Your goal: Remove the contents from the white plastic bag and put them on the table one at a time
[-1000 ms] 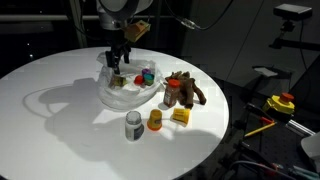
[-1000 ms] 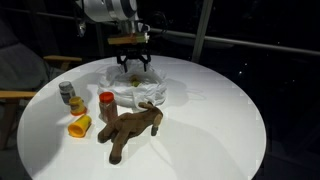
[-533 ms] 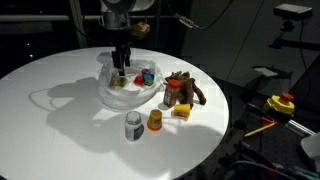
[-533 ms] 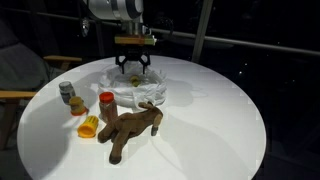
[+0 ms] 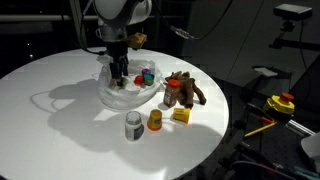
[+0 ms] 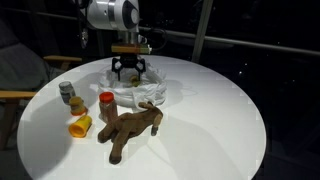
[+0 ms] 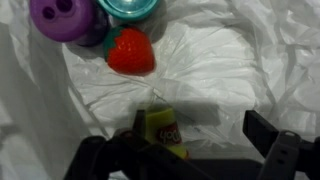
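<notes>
The yellow-green tub stands [image 7: 151,119] close against one finger of my gripper, so next I center the open fingers around the tub's body [image 7: 165,131] before I close them and lift.
The white plastic bag [image 5: 112,95] lies open on the round table, also in the other exterior view [image 6: 150,92] and filling the wrist view [image 7: 230,60]. Inside it I see a purple piece [image 7: 62,18], a teal piece [image 7: 128,8], a red strawberry [image 7: 131,52] and a yellow-green tub [image 7: 166,130]. My gripper [image 7: 200,135] is open and low inside the bag, seen in both exterior views [image 5: 120,75] [image 6: 128,70]. The tub stands between the jaws, close against the left finger [image 7: 138,128]. The right finger [image 7: 265,130] is well clear of it.
On the table beside the bag lie a brown plush animal [image 5: 188,88] [image 6: 130,128], a red can [image 5: 172,97] [image 6: 106,102], a yellow tub [image 5: 180,115], an orange cup [image 5: 155,120] [image 6: 80,126] and a grey can [image 5: 133,126] [image 6: 67,92].
My gripper has come down from above the bag into it, staying open. The things on the table have not moved, except for the yellow tub lying on its side, which has rolled a little.
</notes>
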Controlling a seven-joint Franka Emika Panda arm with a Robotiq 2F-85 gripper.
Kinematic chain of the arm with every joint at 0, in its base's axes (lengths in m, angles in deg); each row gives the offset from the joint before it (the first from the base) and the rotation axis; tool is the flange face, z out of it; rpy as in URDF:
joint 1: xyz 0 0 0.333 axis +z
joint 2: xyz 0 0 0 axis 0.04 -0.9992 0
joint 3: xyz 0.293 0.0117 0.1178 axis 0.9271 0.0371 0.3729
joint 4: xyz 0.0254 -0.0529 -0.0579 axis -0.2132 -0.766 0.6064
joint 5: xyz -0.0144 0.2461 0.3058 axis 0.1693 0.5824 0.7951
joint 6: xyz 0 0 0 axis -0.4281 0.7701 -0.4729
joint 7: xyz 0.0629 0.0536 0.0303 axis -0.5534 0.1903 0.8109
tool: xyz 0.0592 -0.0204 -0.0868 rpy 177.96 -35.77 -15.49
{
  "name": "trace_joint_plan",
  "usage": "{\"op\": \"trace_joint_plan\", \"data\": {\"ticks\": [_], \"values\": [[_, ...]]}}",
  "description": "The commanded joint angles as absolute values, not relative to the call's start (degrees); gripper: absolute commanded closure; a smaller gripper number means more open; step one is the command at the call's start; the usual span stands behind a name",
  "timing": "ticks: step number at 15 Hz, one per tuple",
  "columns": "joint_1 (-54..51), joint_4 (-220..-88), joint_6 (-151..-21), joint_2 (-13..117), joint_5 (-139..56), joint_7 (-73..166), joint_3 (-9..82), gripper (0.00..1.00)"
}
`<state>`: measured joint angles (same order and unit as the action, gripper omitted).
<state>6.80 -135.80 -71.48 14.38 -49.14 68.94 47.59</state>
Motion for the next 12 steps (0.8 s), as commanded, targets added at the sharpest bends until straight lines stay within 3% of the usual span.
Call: {"op": "trace_joint_plan", "data": {"ticks": [1, 3, 4, 7, 9, 12], "values": [[8.5, -130.1, -71.8, 10.4, -49.4, 67.9, 47.2, 0.00], [9.3, -128.6, -71.9, 9.4, -49.7, 68.0, 47.1, 0.00], [9.5, -128.0, -71.9, 8.9, -49.7, 68.0, 47.0, 0.20], [10.3, -126.7, -72.3, 7.9, -50.2, 67.9, 46.5, 0.44], [10.8, -125.3, -72.6, 7.0, -50.7, 67.4, 45.9, 0.12], [11.3, -122.9, -72.8, 5.8, -51.0, 66.8, 45.1, 0.00]]}}
